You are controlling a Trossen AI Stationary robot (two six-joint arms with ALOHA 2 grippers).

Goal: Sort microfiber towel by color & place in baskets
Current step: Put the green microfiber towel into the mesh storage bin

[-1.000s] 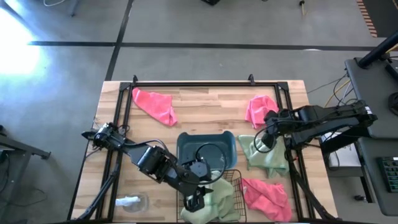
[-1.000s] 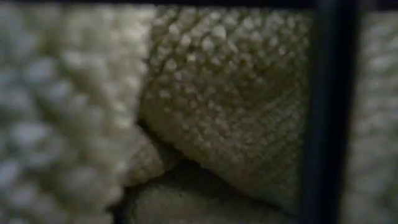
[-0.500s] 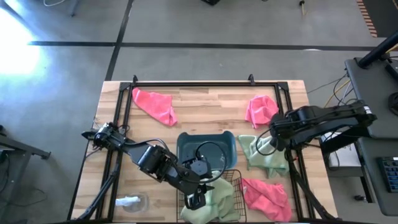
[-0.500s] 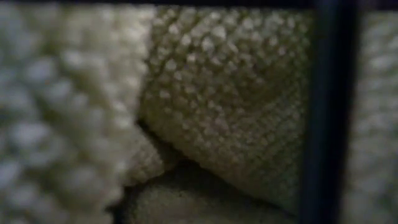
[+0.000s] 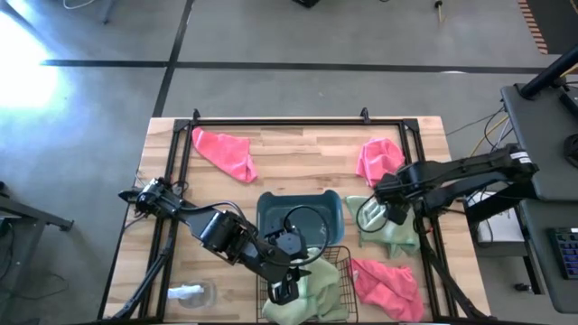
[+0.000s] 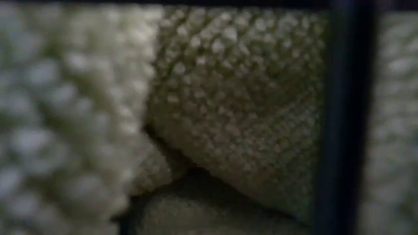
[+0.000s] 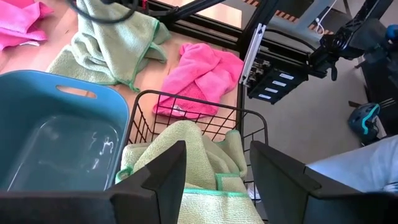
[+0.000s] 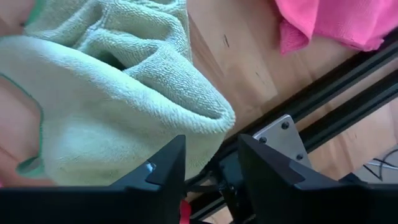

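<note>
My right gripper should keep going down, because the green towel's raised fold (image 8: 214,117) faces its open fingers, clear of the pink towels. It should go down until its fingers straddle that fold (image 8: 208,127), and then close.
My left gripper (image 5: 284,291) (image 7: 214,177) hangs open over the black wire basket (image 5: 339,257), just above the sage green towel (image 7: 199,155) bunched inside it. The same cloth and a basket wire fill the low view (image 6: 228,117). My right gripper (image 5: 381,209) (image 8: 211,165) is open, pointing down over a second green towel (image 5: 396,230) that lies crumpled on the table's right side. The empty blue-grey bin (image 5: 271,212) stands behind the wire basket. Pink towels lie far left (image 5: 226,152), far right (image 5: 377,158) and near right (image 5: 386,280). My right gripper comes from above at a raised fold of the green towel (image 8: 199,112), one finger on either side of it. I cannot tell whether the fingers touch the cloth. The towel lies slack on the table.
A black metal frame (image 5: 271,121) runs round the table; its rail (image 8: 323,106) passes close by my right gripper. A small white-and-clear object (image 5: 190,292) sits near the table's near left corner. Bare wood shows at the middle far side.
My right gripper has moved toward the table's near edge and a little left, coming down onto the green towel on the right side. My left arm has kept still over the wire basket.
</note>
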